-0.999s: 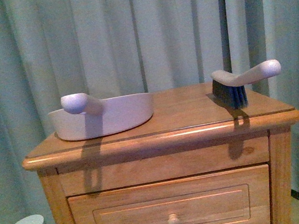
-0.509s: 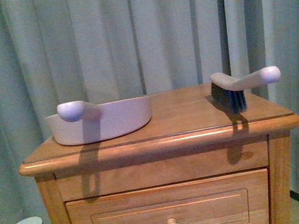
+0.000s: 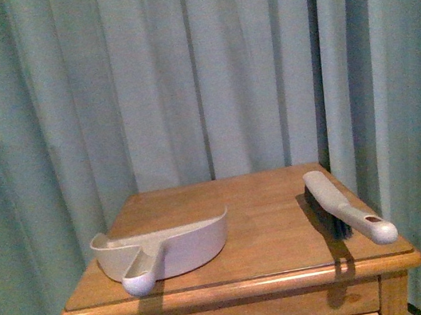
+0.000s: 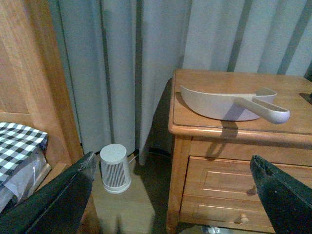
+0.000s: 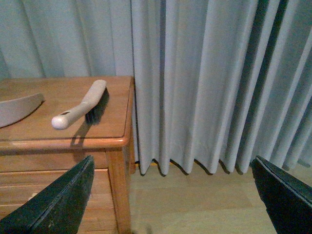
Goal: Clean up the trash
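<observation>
My gripper will lift the dustpan, and I expect its scoop [image 3: 181,250] to be empty then, because only clear wood shows above the beige dustpan's rim [image 3: 186,228].
No trash shows in any view. A beige dustpan [image 3: 165,250] lies on the left of the wooden nightstand top [image 3: 259,206], its handle over the front edge. On the right lies a beige hand brush [image 3: 347,211] with dark bristles. My left gripper [image 4: 171,160] hangs open in front of the nightstand's left corner, level with its drawers and below the dustpan [image 4: 224,100]. My right gripper [image 5: 173,160] is open over the floor to the right of the nightstand, with the brush [image 5: 80,105] off to one side.
Grey-green curtains [image 3: 197,79] hang behind the nightstand. A small white ribbed appliance [image 4: 115,168] stands on the floor left of it. Wooden furniture [image 4: 29,63] with a black-and-white checked bed sheet [image 4: 19,141] is further left. Bare wooden floor [image 5: 195,204] lies to the right.
The front view has risen: it looked level at the nightstand's front and drawer, and now looks down on its top. Dustpan and brush lie where they were.
</observation>
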`<action>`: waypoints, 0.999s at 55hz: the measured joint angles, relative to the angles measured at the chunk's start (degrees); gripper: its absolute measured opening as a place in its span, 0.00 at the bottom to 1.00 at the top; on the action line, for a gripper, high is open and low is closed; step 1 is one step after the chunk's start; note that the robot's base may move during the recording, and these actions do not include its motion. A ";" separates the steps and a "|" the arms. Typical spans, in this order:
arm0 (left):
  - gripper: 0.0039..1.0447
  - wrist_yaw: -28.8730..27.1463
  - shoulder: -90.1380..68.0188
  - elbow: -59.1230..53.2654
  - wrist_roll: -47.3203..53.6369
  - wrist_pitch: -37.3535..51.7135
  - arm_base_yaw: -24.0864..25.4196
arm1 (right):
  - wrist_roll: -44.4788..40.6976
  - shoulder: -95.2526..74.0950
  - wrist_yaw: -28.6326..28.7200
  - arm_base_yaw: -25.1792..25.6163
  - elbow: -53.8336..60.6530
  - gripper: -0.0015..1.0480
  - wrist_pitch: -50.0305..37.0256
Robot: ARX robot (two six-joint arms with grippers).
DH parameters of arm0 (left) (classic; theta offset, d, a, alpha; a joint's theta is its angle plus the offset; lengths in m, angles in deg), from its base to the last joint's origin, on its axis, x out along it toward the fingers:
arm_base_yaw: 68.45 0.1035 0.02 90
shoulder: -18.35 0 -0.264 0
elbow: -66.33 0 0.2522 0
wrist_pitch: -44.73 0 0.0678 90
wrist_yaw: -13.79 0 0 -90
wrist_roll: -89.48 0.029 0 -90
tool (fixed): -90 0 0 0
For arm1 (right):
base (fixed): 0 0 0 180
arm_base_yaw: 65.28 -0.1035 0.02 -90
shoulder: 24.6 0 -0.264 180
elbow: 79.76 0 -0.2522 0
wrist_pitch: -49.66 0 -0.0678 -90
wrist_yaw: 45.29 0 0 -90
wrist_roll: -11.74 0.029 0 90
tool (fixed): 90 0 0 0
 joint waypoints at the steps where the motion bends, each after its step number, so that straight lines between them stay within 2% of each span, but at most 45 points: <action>1: 0.93 0.00 0.00 0.00 0.00 0.00 0.00 | 0.00 0.00 0.00 0.00 0.00 0.93 0.00; 7: 0.93 0.04 0.00 0.00 0.00 -0.02 0.00 | -0.02 0.02 0.02 0.00 0.00 0.93 0.00; 12: 0.93 9.84 -7.10 3.82 -9.79 -9.07 2.71 | -0.02 0.02 0.04 0.00 0.00 0.93 0.00; 18: 0.93 11.28 -20.96 9.31 -17.77 -6.49 2.89 | -0.02 0.00 0.00 0.00 0.00 0.93 0.00; 25: 0.93 9.22 -38.07 23.17 -17.99 -6.58 0.07 | 0.00 0.02 0.02 0.00 0.00 0.93 0.00; 34: 0.93 4.07 -61.81 50.56 -13.79 -20.17 -8.96 | -0.02 0.02 0.02 0.00 0.00 0.93 0.00; 43: 0.93 0.11 -76.94 71.12 -12.90 -24.30 -12.17 | -0.02 0.02 0.04 0.00 0.00 0.93 0.02; 55: 0.93 -6.03 -87.82 78.75 -13.00 -26.29 -15.89 | 0.00 0.02 0.02 0.00 0.00 0.93 0.02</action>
